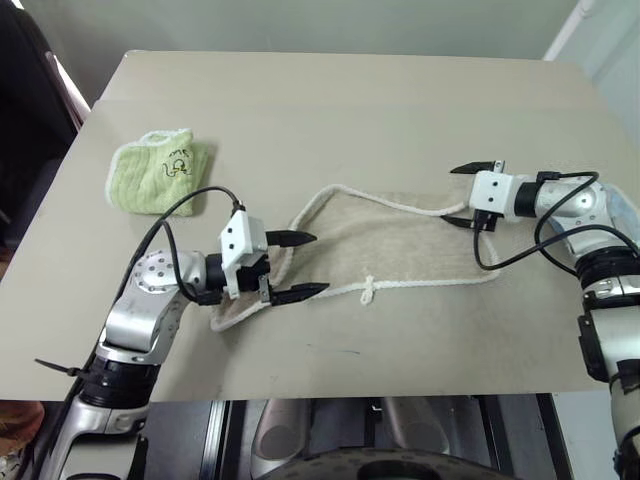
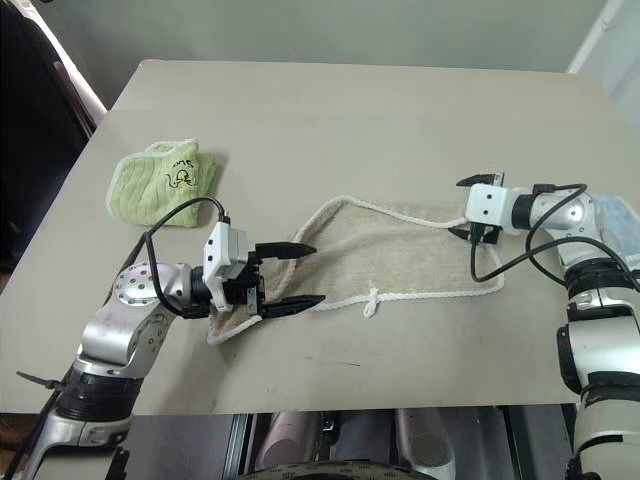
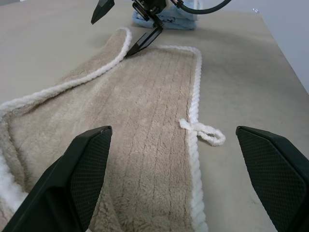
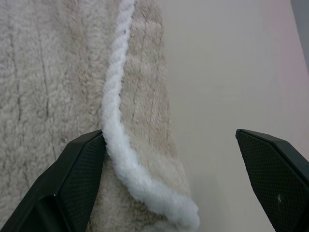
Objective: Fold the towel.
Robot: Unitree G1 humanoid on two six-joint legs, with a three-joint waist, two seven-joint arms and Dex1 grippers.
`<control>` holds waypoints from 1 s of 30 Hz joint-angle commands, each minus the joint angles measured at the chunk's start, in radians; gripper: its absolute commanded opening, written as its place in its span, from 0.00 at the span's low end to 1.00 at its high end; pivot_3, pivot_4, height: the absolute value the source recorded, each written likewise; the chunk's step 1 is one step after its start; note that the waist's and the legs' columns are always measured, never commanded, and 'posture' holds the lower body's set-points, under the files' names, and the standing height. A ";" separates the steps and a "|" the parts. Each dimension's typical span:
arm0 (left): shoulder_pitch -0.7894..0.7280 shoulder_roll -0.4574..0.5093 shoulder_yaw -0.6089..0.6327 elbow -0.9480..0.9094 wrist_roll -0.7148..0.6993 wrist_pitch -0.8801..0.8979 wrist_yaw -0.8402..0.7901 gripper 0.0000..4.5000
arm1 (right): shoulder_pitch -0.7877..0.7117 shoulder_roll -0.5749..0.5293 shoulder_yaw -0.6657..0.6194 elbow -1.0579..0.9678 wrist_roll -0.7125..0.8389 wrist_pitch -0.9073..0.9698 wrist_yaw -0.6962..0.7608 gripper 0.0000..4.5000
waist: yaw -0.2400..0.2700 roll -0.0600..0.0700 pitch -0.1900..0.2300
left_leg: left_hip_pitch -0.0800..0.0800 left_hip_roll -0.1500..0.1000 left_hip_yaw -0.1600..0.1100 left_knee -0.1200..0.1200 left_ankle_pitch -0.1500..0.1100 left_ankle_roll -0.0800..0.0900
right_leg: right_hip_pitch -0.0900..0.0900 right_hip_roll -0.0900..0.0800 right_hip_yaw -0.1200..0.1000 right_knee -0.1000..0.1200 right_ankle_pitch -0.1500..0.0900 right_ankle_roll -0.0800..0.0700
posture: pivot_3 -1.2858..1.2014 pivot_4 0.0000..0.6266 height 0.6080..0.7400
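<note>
The open fingers of the robot's left gripper extend beyond the white edging at the bunched end [image 1: 285,263], so the left gripper should move back and pinch that edging [image 1: 280,274].
The beige towel [image 1: 400,250] with white corded edging lies across the middle of the table, its small white loop [image 1: 369,291] on the near edge. Its left end is bunched under my left gripper [image 1: 318,264], which hovers open over it and points right. The left wrist view shows the towel [image 3: 145,125] stretching away between that gripper's fingers. At the towel's far right corner my right gripper [image 1: 450,196] is open and angled down. In the right wrist view the corded corner [image 4: 145,188] lies between the fingers, close to one finger [image 4: 72,179].
A small light-green cloth [image 1: 160,172] with a printed drawing sits at the table's back left. A light-blue cloth [image 2: 615,215] lies at the right edge behind my right arm. Bare tabletop [image 1: 350,110] stretches beyond the towel. The table's near edge runs just below my left arm.
</note>
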 commanded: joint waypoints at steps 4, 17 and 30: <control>0.004 -0.001 0.013 -0.029 -0.009 -0.020 0.002 1.00 | -0.041 -0.006 0.006 0.016 -0.010 -0.037 -0.005 0.57 | 0.000 0.000 0.000 | 0.000 0.000 0.000 0.000 0.000 0.000 | 0.000 0.000 0.000 0.000 0.000 0.000 | 0.52 0.24 0.68; 0.003 0.005 0.021 -0.030 -0.009 -0.020 0.003 1.00 | -0.077 -0.029 0.010 0.075 -0.046 -0.069 -0.030 0.01 | 0.000 0.000 0.000 | 0.000 0.000 0.000 0.000 0.000 0.000 | 0.000 0.000 0.000 0.000 0.000 0.000 | 0.52 0.24 0.68; -0.021 0.106 0.135 0.107 0.004 -0.078 -0.040 1.00 | -0.045 -0.062 -0.087 -0.170 0.108 0.078 0.055 0.01 | -0.002 0.000 0.000 | -0.001 0.001 0.000 0.000 0.000 0.000 | -0.001 0.000 0.000 0.000 0.000 -0.001 | 0.52 0.24 0.68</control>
